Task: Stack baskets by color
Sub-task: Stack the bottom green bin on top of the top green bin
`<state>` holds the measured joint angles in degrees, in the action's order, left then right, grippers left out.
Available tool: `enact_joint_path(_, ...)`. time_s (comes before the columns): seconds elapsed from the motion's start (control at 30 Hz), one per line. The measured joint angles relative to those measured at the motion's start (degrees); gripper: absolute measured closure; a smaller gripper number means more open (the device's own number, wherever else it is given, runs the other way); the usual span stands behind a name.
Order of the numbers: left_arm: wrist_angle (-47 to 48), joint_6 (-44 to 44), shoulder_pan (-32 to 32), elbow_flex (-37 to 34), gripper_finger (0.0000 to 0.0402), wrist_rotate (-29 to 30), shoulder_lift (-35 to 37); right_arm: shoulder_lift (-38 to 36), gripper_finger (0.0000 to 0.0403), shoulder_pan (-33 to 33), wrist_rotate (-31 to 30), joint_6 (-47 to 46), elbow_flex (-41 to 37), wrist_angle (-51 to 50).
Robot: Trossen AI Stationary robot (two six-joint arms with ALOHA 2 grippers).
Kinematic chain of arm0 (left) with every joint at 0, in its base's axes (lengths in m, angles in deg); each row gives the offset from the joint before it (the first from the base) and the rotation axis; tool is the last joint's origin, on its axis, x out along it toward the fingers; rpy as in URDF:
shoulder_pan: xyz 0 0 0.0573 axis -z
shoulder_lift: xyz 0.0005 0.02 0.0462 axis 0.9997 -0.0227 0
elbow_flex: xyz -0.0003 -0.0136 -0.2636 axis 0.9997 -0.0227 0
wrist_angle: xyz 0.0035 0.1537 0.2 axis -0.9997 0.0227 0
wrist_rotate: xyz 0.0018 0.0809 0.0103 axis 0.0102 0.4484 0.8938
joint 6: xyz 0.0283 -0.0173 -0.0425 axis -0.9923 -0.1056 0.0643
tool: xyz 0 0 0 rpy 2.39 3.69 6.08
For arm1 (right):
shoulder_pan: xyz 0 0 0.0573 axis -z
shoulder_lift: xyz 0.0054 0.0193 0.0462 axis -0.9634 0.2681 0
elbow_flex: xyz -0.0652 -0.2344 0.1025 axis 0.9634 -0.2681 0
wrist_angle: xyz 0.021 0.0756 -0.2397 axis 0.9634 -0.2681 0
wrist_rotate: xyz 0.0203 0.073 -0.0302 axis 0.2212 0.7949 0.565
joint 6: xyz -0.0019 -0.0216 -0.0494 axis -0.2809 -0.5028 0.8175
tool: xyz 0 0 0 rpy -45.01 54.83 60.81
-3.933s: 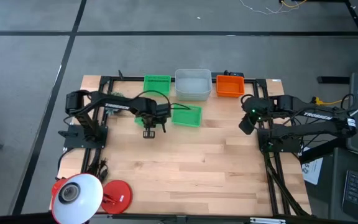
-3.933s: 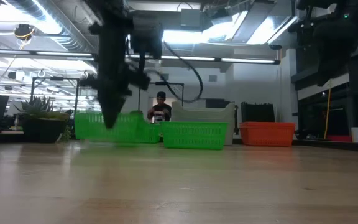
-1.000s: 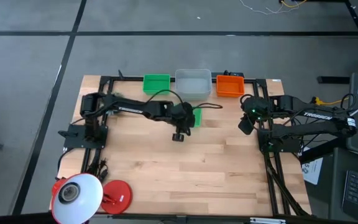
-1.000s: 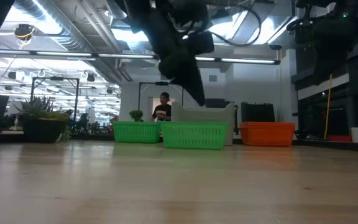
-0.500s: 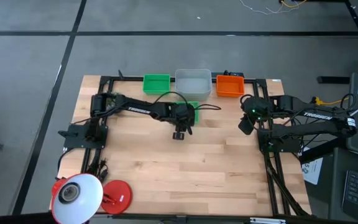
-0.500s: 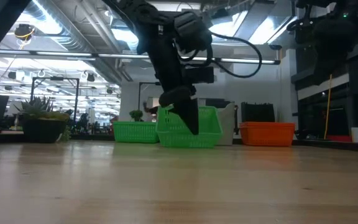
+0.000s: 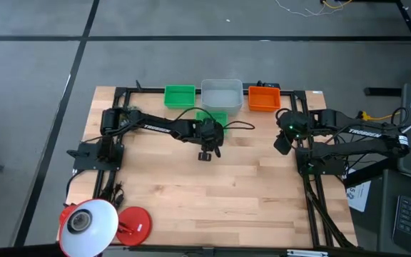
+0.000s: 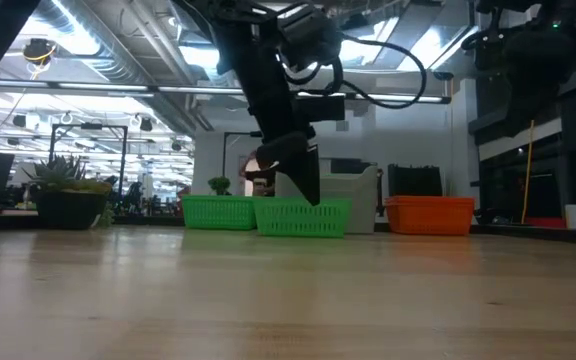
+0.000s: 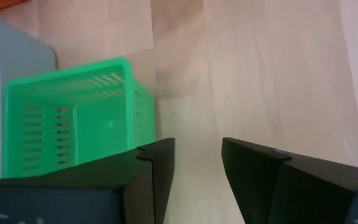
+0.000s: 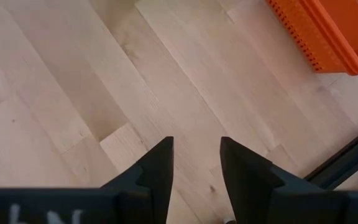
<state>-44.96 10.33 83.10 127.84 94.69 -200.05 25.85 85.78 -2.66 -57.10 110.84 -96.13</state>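
Observation:
The green basket [image 7: 215, 116] by my left gripper will sink into the far green basket [image 7: 180, 96] when I lower it, because the far one is open and empty.
Two green baskets show. One [image 7: 179, 95] stands at the far edge, next to a grey-white basket [image 7: 222, 95] and an orange basket [image 7: 265, 97]. The other [image 7: 212, 116] rests flat on its bottom just in front of the grey-white one. My left gripper [image 9: 197, 162] is open and low over the table at this second green basket [image 9: 67, 118]. Only bare wood shows between its fingers. In the low view its fingertips [image 8: 303, 190] stand in front of that basket [image 8: 303, 217]. My right gripper [image 10: 196, 162] waits open above the table's right side [image 7: 282, 143]. My left gripper has one finger [image 9: 157, 158] close beside a corner of the green basket's wall [image 9: 143, 121], slanting down at it from the near side. I cannot tell whether the finger touches the wall. The basket lies flat on the table.
A red round lamp base [image 7: 135, 223] and white shade [image 7: 90, 221] stand at the near left corner. Black frame rails run along the far edge and both sides [image 7: 312, 200]. Open wood lies across the middle and near part of the table. The orange basket's corner [image 10: 328, 31] shows ahead of my right gripper.
My left gripper has risen a little and gone to the right. The green basket beside it has slid toward the far edge, closer to the grey-white basket. Half a second ago it stood tipped up. Now it lies flat again.

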Motion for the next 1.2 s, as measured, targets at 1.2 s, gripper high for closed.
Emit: enact_joint_path(1.2, 4.0, -1.2, -4.4, 0.0, 0.0388, -1.5, -1.6, 0.0, 0.0272, 0.0, 0.0, 1.1, 0.0, 0.0)
